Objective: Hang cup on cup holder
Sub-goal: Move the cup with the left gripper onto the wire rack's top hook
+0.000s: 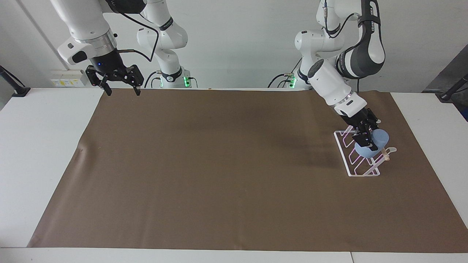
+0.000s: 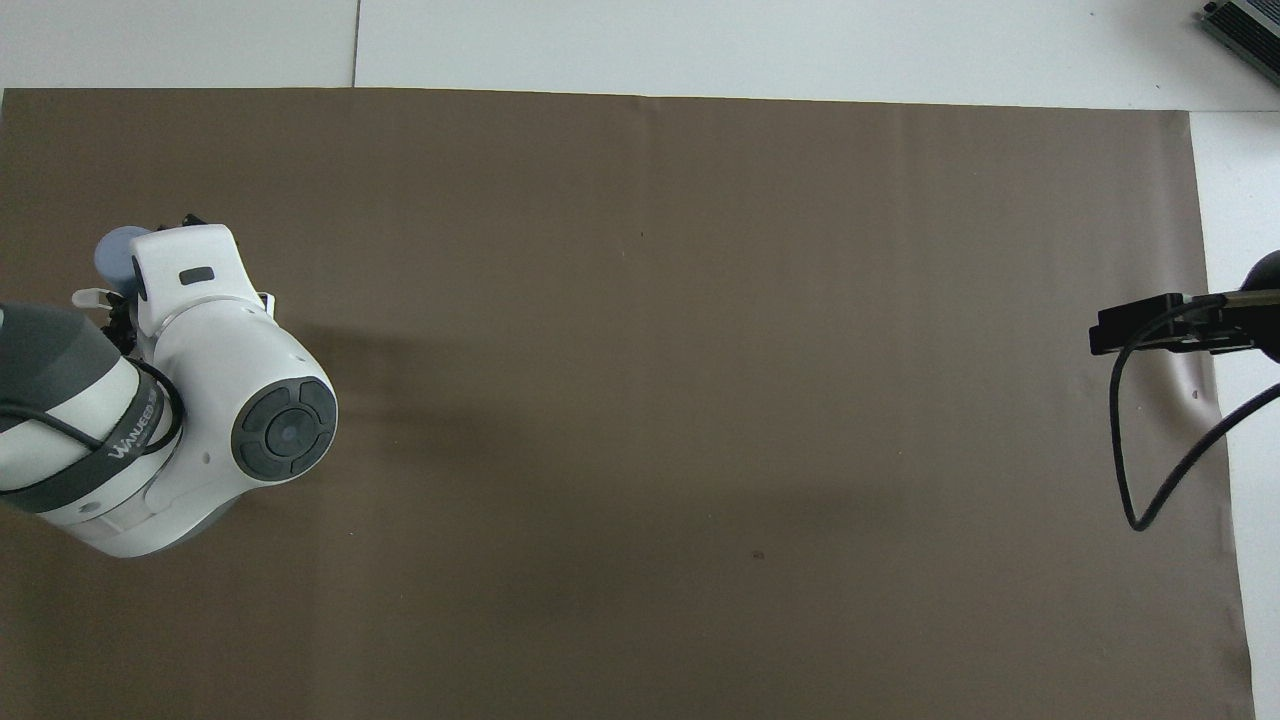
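Note:
I should move my left gripper on inward over the rack (image 1: 361, 166) before I release the light-blue cup there, as it is beside the free end (image 1: 390, 150) of the cup holder's hook.
The light-blue cup (image 1: 378, 141) is tilted in my left gripper (image 1: 366, 141), which is shut on it over the cup holder (image 1: 356, 167), at the end of the rack farther from the robots. The cup covers most of the holder's wooden rod; only the rod's end (image 1: 386, 156) shows. I cannot tell whether the cup touches a prong. In the overhead view the left wrist hides the gripper; a part of the cup (image 2: 113, 255) and a bit of the holder (image 2: 86, 297) show. My right gripper (image 1: 119, 87) is open and empty, and waits above the mat's side edge.
A brown mat (image 1: 219, 164) covers most of the white table (image 1: 40, 146). The right gripper's tip (image 2: 1145, 325) and a looping black cable (image 2: 1125, 470) show at the mat's edge in the overhead view.

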`<state>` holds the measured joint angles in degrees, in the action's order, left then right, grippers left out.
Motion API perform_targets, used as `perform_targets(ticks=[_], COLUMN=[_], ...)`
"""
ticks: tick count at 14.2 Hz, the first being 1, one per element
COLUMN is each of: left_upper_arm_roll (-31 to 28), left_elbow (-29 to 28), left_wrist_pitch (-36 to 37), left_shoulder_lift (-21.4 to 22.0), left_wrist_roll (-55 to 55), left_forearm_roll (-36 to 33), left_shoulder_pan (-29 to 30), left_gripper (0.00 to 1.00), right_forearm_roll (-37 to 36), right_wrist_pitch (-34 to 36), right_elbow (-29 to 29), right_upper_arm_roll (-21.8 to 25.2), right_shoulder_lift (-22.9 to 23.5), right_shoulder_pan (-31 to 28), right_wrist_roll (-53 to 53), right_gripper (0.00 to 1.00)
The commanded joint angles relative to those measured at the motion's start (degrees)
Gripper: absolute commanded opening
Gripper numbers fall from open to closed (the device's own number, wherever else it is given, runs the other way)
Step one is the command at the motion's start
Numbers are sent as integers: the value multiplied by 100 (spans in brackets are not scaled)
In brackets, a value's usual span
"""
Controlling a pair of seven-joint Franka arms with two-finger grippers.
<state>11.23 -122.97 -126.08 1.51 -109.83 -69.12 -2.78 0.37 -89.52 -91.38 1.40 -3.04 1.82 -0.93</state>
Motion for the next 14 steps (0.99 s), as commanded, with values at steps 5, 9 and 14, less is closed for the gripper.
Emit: perform_targets(ticks=[5,9,14], left_upper_arm_roll=[19,10,10], left_elbow=[-438,-675,-693], left_wrist_pitch=[-566,-672,-646], left_shoulder_lift=[227,340,350], left_wrist_roll=[-170,-170,224], left_forearm_roll=[-146,-146,-155], left_shoulder_pan=[243,252,252], left_gripper=[0,0,84], right_forearm_roll=[-81,-81,-81], right_wrist_pitch=[39,48,-13], right_elbow=[-126,-126,-144], right_upper_arm_roll=[-61,-61,-61], right_shoulder_lift=[-109,-109,-118], right_shoulder_pan=[-67,-76,-103], right_wrist_roll=[-153,-144,-153], right_gripper=[100,100,100])
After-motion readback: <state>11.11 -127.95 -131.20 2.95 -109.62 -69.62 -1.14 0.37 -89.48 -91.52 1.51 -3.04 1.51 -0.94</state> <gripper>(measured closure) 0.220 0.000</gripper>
